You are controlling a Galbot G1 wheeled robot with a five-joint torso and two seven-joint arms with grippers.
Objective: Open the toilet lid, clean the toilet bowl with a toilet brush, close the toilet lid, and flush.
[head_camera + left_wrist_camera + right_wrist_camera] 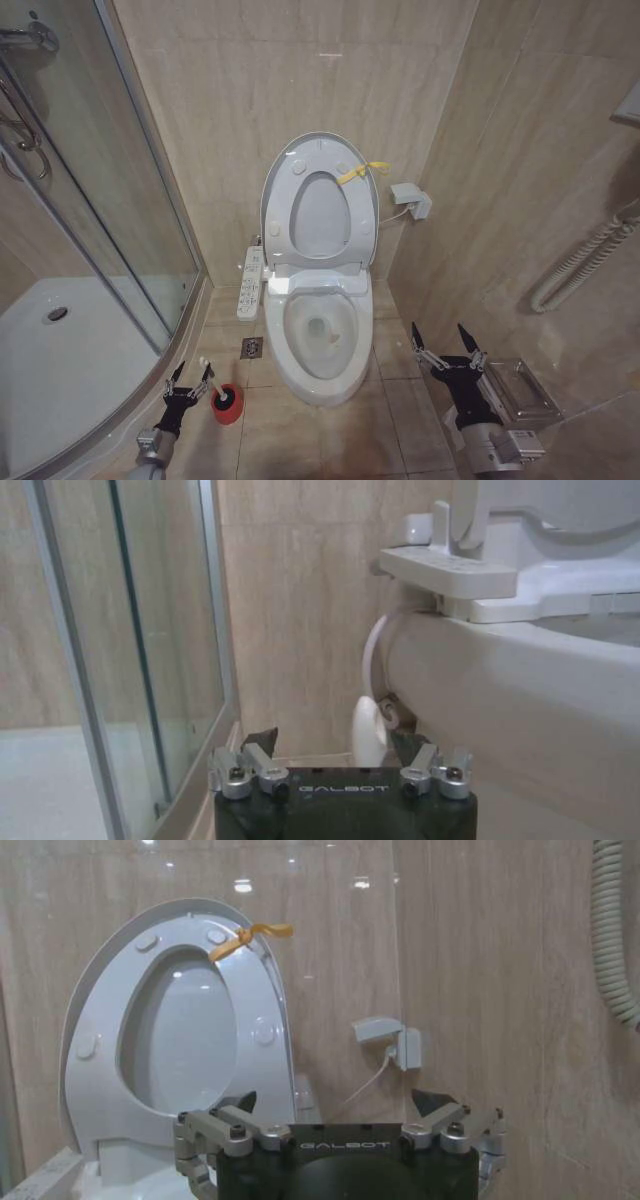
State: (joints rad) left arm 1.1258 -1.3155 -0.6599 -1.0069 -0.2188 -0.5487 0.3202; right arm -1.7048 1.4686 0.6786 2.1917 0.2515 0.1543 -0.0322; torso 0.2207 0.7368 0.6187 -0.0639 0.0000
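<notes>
The toilet brush will come free and leave the red cup standing when the robot lifts the brush's handle, because the red cup's top is wide open.
The toilet lid stands raised against the back wall with the ring seat folded up in front of it; its yellow strap hangs at the top. Below, the toilet bowl lies uncovered, with water at the bottom. The toilet brush sits in its red cup holder on the floor left of the bowl. My left gripper is open right beside the cup, and the white handle shows between its fingers. My right gripper hangs open to the right of the bowl, facing the lid.
A long white control panel juts from the toilet's left side. The glass shower enclosure and its tray close off the left. A floor drain lies ahead of the cup. A wall box and a coiled cord are on the right.
</notes>
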